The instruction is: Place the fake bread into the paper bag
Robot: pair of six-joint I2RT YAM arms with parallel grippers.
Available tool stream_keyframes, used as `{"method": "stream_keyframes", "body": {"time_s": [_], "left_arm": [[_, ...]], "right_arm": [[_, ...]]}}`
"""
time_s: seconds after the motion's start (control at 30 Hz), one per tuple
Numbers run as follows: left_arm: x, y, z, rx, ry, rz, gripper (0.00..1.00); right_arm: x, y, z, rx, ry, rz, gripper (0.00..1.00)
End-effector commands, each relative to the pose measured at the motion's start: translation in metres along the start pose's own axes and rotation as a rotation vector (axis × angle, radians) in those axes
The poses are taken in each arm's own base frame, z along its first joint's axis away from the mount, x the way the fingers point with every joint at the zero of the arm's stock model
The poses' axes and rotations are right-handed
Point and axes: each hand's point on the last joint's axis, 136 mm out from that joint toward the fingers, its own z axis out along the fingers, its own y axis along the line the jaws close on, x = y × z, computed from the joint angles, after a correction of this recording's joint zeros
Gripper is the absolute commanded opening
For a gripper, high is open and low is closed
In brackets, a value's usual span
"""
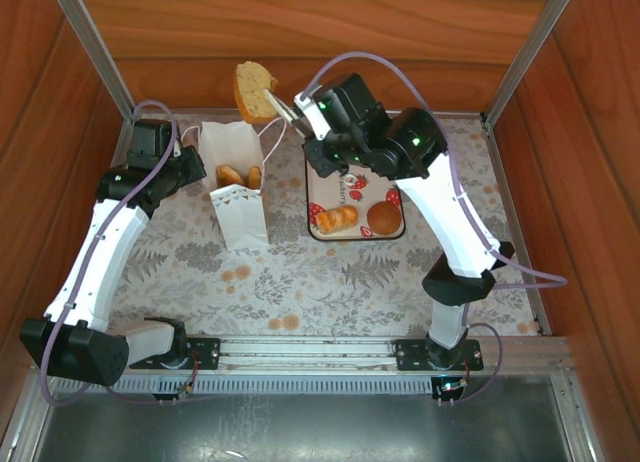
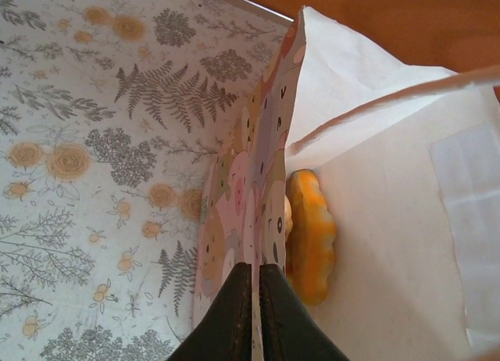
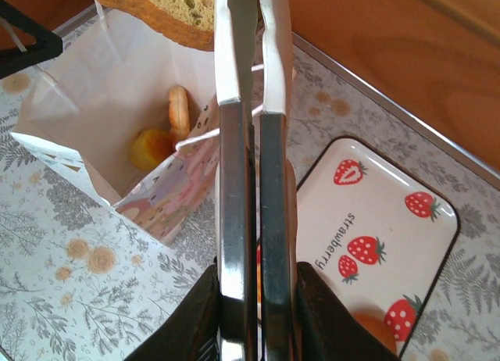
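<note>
The bread slice (image 1: 254, 92) hangs higher than the paper bag's rim, so the robot's right gripper should keep moving toward the bag's wide opening (image 1: 229, 148) and let the slice go there.
The white paper bag (image 1: 240, 217) stands open on the left of the table, with two golden pastries (image 1: 231, 174) inside. My left gripper (image 1: 197, 165) is shut and empty just outside the bag's patterned side wall (image 2: 250, 181), across from an orange croissant (image 2: 311, 236) in the bag. My right gripper (image 1: 312, 122) is shut on thin metal tongs (image 3: 250, 142). The tongs pinch a brown bread slice (image 1: 255, 90), which hangs above and just behind the bag's mouth (image 3: 101, 87). A croissant (image 1: 337, 219) and a round brown bun (image 1: 384, 218) lie on the tray.
The strawberry-printed tray (image 1: 352, 194) sits right of the bag, under the right arm. Wooden walls (image 1: 300, 32) close in the back and both sides. A metal rail (image 1: 310, 354) runs along the near edge.
</note>
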Motion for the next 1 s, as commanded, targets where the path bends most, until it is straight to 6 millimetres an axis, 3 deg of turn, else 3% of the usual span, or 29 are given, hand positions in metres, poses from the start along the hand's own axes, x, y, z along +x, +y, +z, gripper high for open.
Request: {"method": "stream_keyframes", "body": {"time_s": [0.0, 0.53, 0.97], "left_arm": [[0.0, 0.001, -0.004, 0.01, -0.01, -0.013, 0.07], [-0.001, -0.001, -0.003, 0.02, -0.012, -0.007, 0.03], [0.0, -0.002, -0.003, 0.027, -0.012, -0.008, 0.03]], "right_arm": [[-0.016, 0.011, 0.01, -0.025, -0.047, -0.01, 0.16], [0.001, 0.043, 0.057, -0.092, 0.061, -0.047, 0.17], [0.034, 0.053, 0.082, -0.12, 0.2, -0.1, 0.17]]}}
